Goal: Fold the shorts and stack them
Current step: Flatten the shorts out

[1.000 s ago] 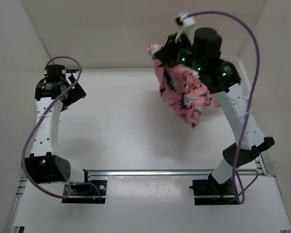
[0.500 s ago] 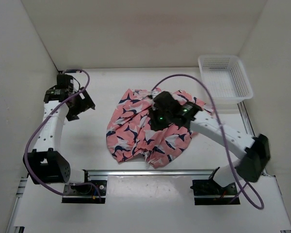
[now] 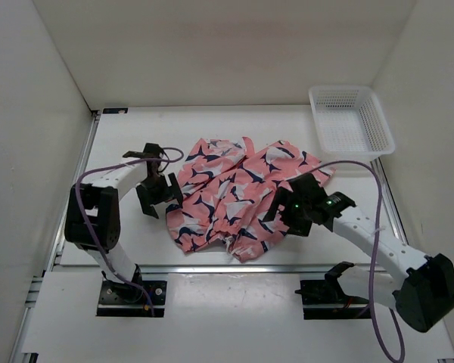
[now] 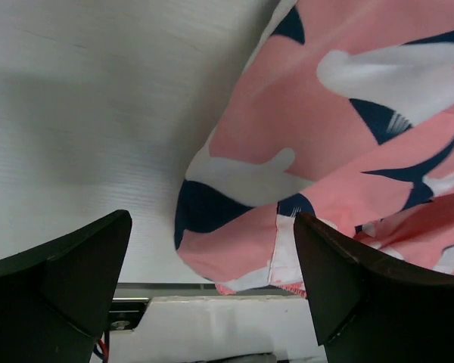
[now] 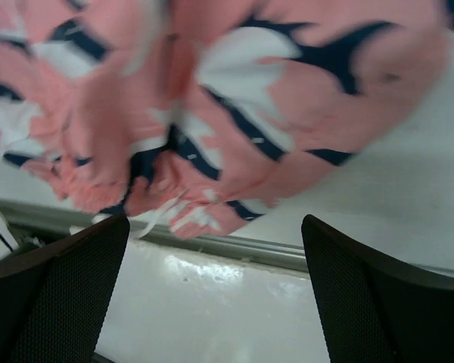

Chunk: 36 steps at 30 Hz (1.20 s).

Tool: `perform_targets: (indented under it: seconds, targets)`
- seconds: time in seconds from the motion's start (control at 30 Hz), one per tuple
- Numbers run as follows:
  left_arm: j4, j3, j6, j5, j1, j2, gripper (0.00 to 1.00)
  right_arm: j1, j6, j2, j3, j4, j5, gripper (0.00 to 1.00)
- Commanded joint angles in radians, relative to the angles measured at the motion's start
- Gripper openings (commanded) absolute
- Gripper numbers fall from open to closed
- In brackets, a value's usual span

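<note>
The shorts' waistband is bunched up at the shorts' near edge (image 3: pixel 228 240). My left gripper should grab the waistband, then pull the shorts flat together with my right gripper before folding them.
The shorts (image 3: pixel 234 193), coral-pink with navy and white shark shapes, lie rumpled and spread on the middle of the white table (image 3: pixel 212 125). My left gripper (image 3: pixel 160 203) hangs open at their left edge. In the left wrist view a hem corner of the shorts (image 4: pixel 325 136) lies past the open left gripper (image 4: pixel 212 302), beside the right finger, ungripped. My right gripper (image 3: pixel 280 215) stands open over the shorts' near right edge. The right wrist view shows the blurred shorts (image 5: pixel 234 98) beyond the empty right gripper (image 5: pixel 216 302).
A white mesh basket (image 3: pixel 352 121) stands at the back right corner. White walls close in the table at the left, back and right. A metal rail (image 3: pixel 234 266) runs along the near edge just below the shorts.
The shorts, held up in the air by the right gripper a second ago, now lie on the table. The right gripper has opened and drawn back. The left gripper has come in to their left edge.
</note>
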Motion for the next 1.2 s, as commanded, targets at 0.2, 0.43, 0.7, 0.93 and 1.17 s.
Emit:
perform_targets:
  seconds: [0.2, 0.43, 0.7, 0.93, 1.17]
  targets:
    - [0.106, 0.009, -0.094, 0.061, -0.085, 0.074, 0.42, -0.157, 0.141, -0.150, -0.201, 0.052, -0.145, 0.91]
    - [0.016, 0.235, -0.062, -0.046, -0.010, 0.155, 0.10, -0.179, 0.085, -0.091, -0.203, 0.096, -0.115, 0.79]
    - [-0.151, 0.574, -0.030, -0.172, 0.008, 0.259, 0.10, -0.188, 0.054, -0.081, -0.167, 0.096, -0.079, 0.52]
    - [-0.317, 0.986, 0.016, -0.227, 0.039, 0.404, 0.86, -0.197, 0.035, -0.060, -0.131, 0.096, -0.079, 0.43]
    - [-0.290, 0.673, -0.019, -0.230, -0.045, 0.062, 0.96, -0.218, 0.003, -0.051, -0.083, 0.087, -0.052, 0.53]
